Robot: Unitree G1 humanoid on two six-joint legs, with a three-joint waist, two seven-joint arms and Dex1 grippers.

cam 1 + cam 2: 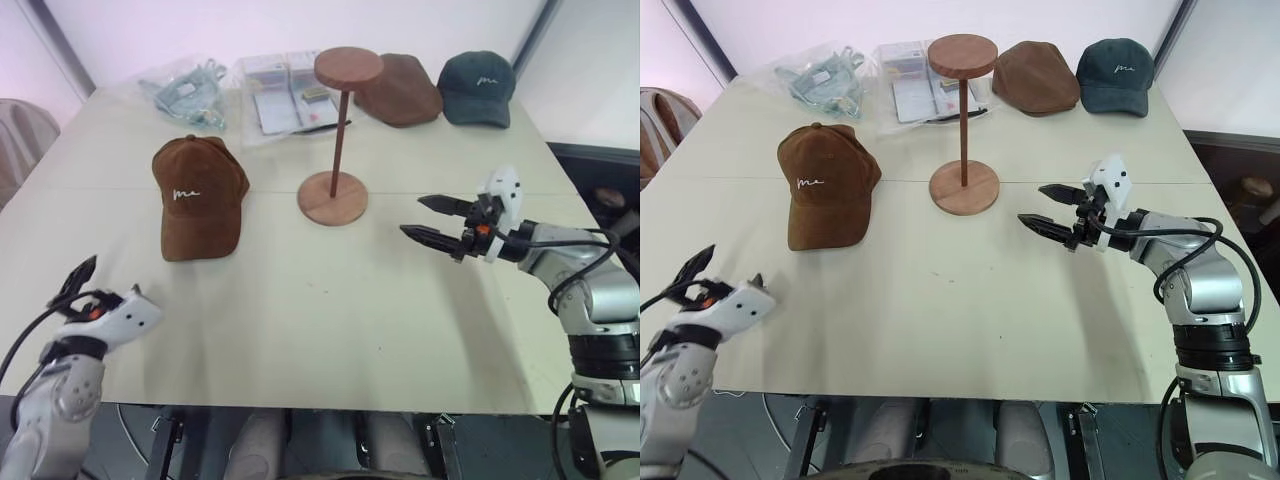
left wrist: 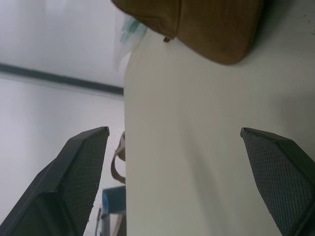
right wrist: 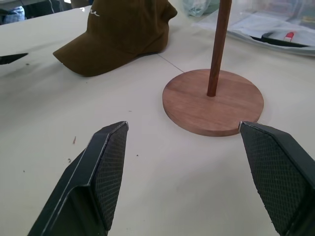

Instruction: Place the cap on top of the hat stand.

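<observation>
The cap's top (image 1: 196, 168) is standing round behind the brim's edge, so the cap should keep its round shape instead of sagging when I lift it by that edge.
The cap (image 1: 200, 195), brown corduroy with white script on its front, lies flat on the left half of the table, brim toward me. To its right stands the hat stand (image 1: 333, 197), its round disc top (image 1: 348, 68) bare. My left gripper (image 1: 83, 285) hovers open near the table's front left corner, short of the cap (image 2: 211, 24), with nothing between its fingers (image 2: 74, 182). My right gripper (image 1: 412, 216) is open and empty too, just right of the stand's base (image 3: 211, 101) and pointing toward it.
A plain brown cap (image 1: 400, 88) and a dark green cap (image 1: 478, 88) lie at the back right. Clear plastic bags (image 1: 185, 90) and a packet of papers (image 1: 285, 95) sit at the back, behind the stand. A backpack (image 1: 20, 140) stands off the table's left edge.
</observation>
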